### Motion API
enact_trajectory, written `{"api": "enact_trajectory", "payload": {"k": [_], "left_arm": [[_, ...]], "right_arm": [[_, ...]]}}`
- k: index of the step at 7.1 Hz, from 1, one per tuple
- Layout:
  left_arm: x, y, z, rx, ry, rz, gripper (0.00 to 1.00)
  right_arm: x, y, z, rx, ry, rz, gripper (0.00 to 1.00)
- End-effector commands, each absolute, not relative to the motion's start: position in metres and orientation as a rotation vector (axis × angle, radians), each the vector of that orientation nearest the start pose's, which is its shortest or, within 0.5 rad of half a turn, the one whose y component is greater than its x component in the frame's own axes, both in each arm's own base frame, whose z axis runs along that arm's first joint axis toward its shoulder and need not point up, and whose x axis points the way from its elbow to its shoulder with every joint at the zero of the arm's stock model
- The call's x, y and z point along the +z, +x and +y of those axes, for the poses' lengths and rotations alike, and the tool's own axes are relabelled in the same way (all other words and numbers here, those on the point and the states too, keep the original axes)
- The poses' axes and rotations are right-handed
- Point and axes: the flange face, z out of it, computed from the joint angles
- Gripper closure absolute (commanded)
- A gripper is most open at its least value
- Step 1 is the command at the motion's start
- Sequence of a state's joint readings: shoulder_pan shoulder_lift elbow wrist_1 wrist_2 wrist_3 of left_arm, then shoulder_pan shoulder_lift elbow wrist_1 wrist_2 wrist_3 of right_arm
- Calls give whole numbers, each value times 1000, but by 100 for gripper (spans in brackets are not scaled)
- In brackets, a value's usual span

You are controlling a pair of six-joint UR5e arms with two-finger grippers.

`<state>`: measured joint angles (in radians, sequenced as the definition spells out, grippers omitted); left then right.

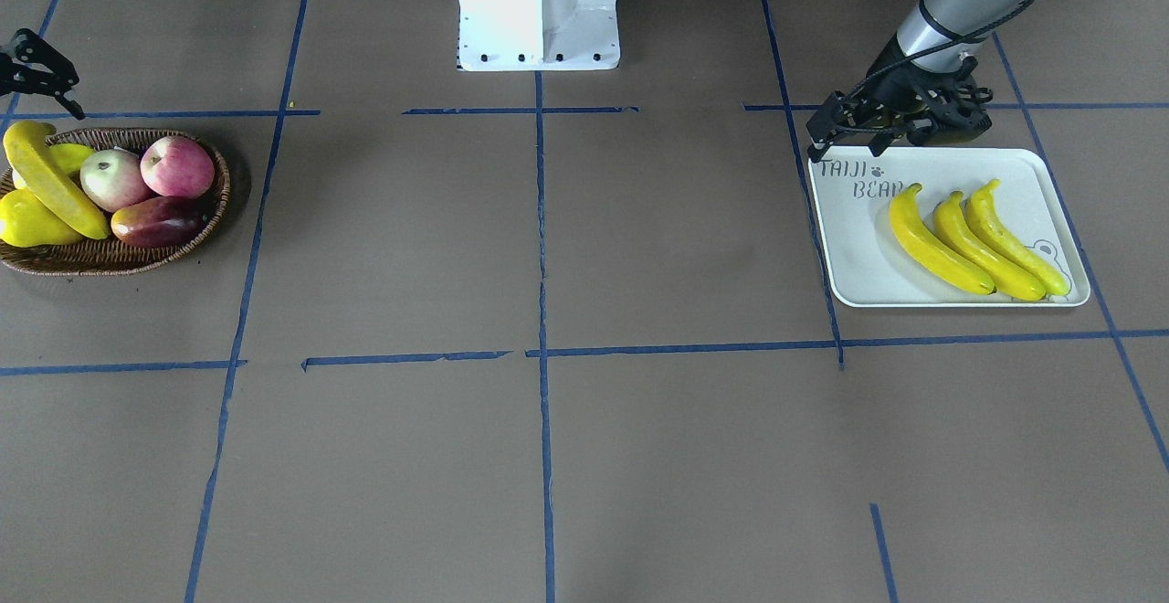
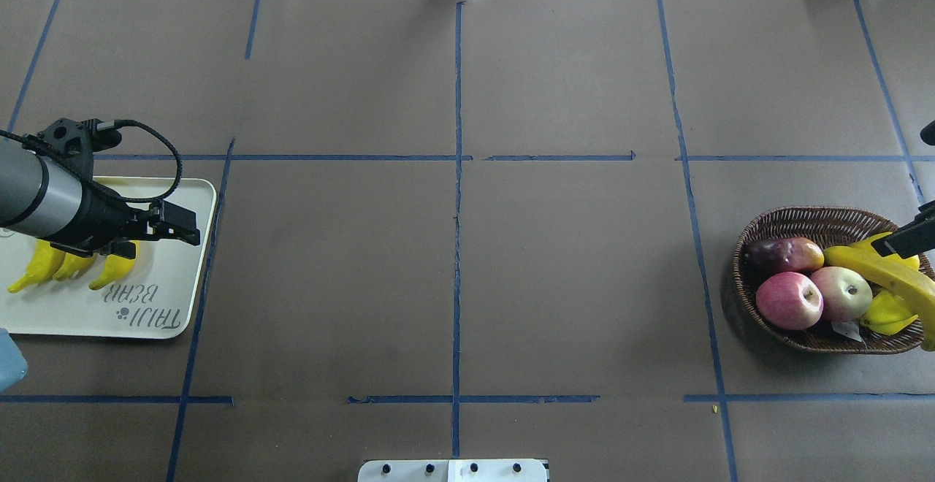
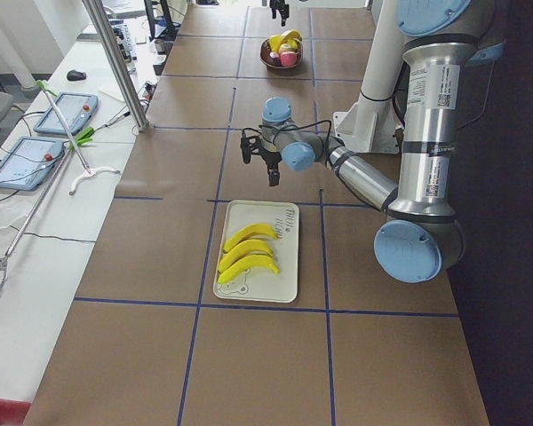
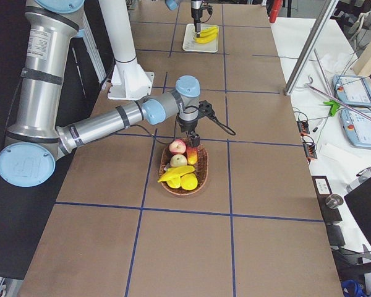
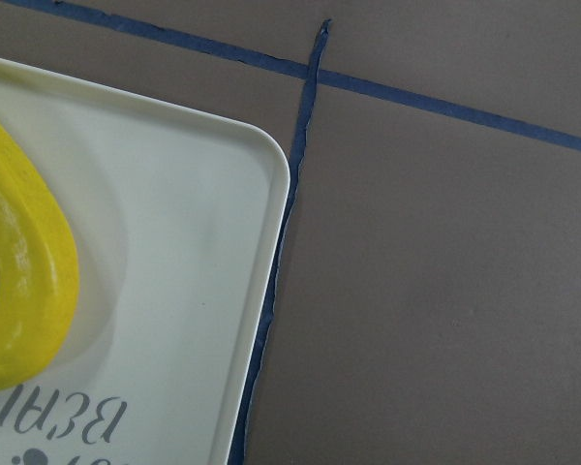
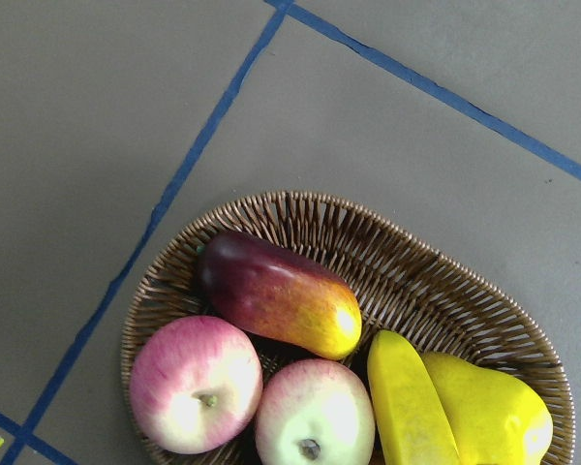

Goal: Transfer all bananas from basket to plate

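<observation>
The banana is on top of the other fruit with long sides free, so the robot's right gripper should keep moving down to its stem half until the fingers are on either side of it.
Three bananas lie side by side on the white plate, which also shows in the overhead view. My left gripper hangs open and empty over the plate's lettered end, beside the bananas. One banana lies across the wicker basket, over its rim. It also shows in the right wrist view. My right gripper is open and empty, just above the basket's edge.
The basket also holds two pink apples, a dark red-yellow mango-like fruit and a yellow pear. The robot's white base stands at the table's middle edge. Blue tape lines cross the brown table.
</observation>
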<state>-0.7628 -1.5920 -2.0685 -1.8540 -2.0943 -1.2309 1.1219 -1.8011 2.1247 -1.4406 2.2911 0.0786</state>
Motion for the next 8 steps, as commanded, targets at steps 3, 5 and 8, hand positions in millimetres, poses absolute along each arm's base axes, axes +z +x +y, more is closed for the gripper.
{"api": "enact_trajectory", "payload": {"k": [3, 5, 8], "left_arm": [[368, 303, -392, -151, -5, 936, 0], [367, 303, -392, -150, -4, 937, 0], [368, 302, -392, -152, -4, 935, 0]], "right_arm": [[582, -101, -371, -448, 254, -845, 2], [600, -102, -368, -429, 209, -839, 6], [617, -140, -345, -525, 128, -820, 17]]}}
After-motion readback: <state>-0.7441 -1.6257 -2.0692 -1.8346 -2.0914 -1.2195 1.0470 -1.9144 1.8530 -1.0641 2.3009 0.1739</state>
